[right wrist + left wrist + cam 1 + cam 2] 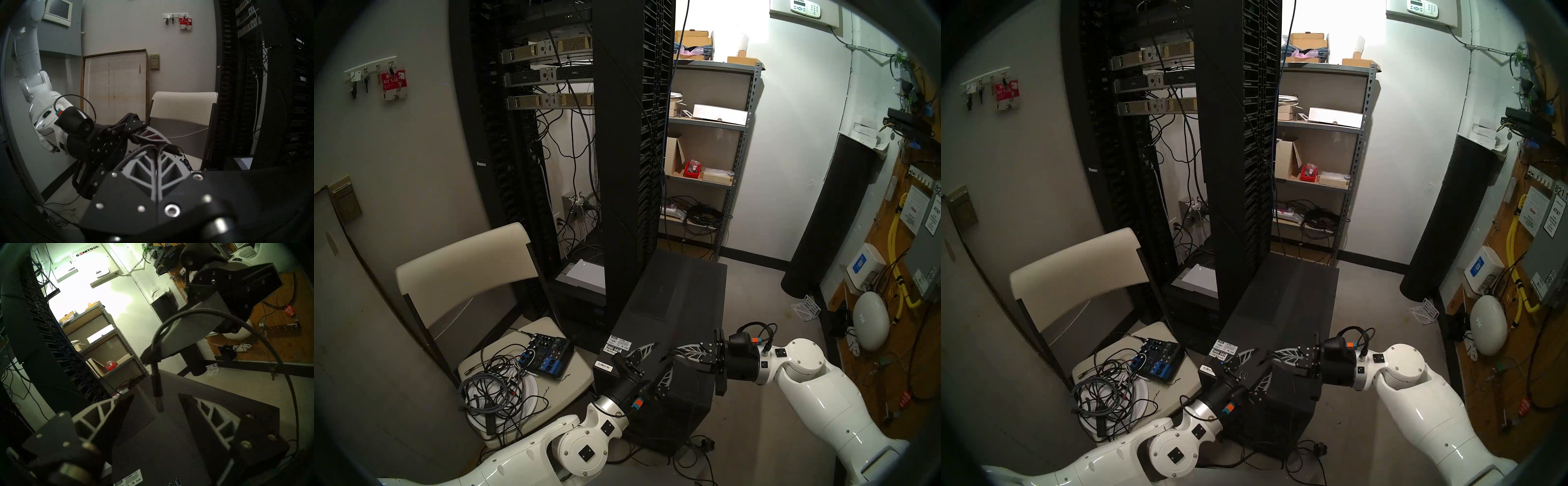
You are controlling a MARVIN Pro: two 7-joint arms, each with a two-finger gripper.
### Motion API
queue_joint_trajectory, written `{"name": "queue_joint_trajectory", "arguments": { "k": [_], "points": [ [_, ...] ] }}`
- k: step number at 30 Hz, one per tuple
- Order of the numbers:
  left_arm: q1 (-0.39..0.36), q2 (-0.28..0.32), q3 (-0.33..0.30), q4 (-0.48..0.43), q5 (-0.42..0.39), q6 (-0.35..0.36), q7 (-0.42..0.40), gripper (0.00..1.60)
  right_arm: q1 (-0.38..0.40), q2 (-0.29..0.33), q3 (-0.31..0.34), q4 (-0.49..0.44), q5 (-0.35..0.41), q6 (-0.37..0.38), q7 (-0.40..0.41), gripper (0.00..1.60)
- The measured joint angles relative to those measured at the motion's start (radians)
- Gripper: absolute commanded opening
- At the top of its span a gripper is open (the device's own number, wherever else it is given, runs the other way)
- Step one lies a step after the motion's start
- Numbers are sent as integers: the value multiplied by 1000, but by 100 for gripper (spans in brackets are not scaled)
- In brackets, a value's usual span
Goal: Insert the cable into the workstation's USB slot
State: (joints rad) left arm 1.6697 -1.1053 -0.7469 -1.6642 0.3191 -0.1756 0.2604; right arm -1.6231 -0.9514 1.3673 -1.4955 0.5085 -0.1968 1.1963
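The black USB plug (156,382) will slide up into the robot's right gripper when the robot loosens that gripper and pushes the plug with its left one, as the plug sticks out below the right gripper's fingertips.
The workstation (680,292) is a black tower case in the middle of the floor, with white stickers (617,343) at its near end. My right gripper (674,351) reaches in from the right and is shut on the cable (254,331), just behind its plug. The black USB plug (157,390) hangs down from those fingertips (171,338), silver tip lowest, above the case top. My left gripper (156,396) is open around the plug, its fingers (105,411) apart from it. Two blue USB ports (173,484) sit on the case edge below.
A cream chair (463,268) at the left holds a blue-black audio mixer (548,353) and a tangle of cords (490,383). The tall black server rack (629,135) stands right beside the case, on its left. A metal shelf (704,122) and a black cylinder (826,217) are further back. Loose wires (697,451) lie on the floor.
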Motion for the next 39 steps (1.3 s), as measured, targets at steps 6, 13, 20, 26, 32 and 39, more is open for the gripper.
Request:
{"name": "queue_joint_trajectory", "arguments": {
  "k": [6,13,20,26,32,39],
  "points": [
    [-2,2,-5,-7,-8,1,0,79,1,3,-1,7,-13,-7,1,0],
    [0,4,1,-11,-13,1,-1,65,4,-3,-1,12,-24,-11,0,0],
    [2,5,14,-14,-21,2,-5,0,6,-11,0,16,-31,-12,-11,0],
    [6,6,15,-14,-35,1,1,0,9,-21,-1,21,-30,-14,-12,0],
    [18,0,9,-14,-72,-11,14,0,8,-35,0,27,-27,-24,-16,53],
    [31,-10,1,-17,-118,-26,23,0,-3,-52,7,25,-24,-43,-31,61]
  ]
}}
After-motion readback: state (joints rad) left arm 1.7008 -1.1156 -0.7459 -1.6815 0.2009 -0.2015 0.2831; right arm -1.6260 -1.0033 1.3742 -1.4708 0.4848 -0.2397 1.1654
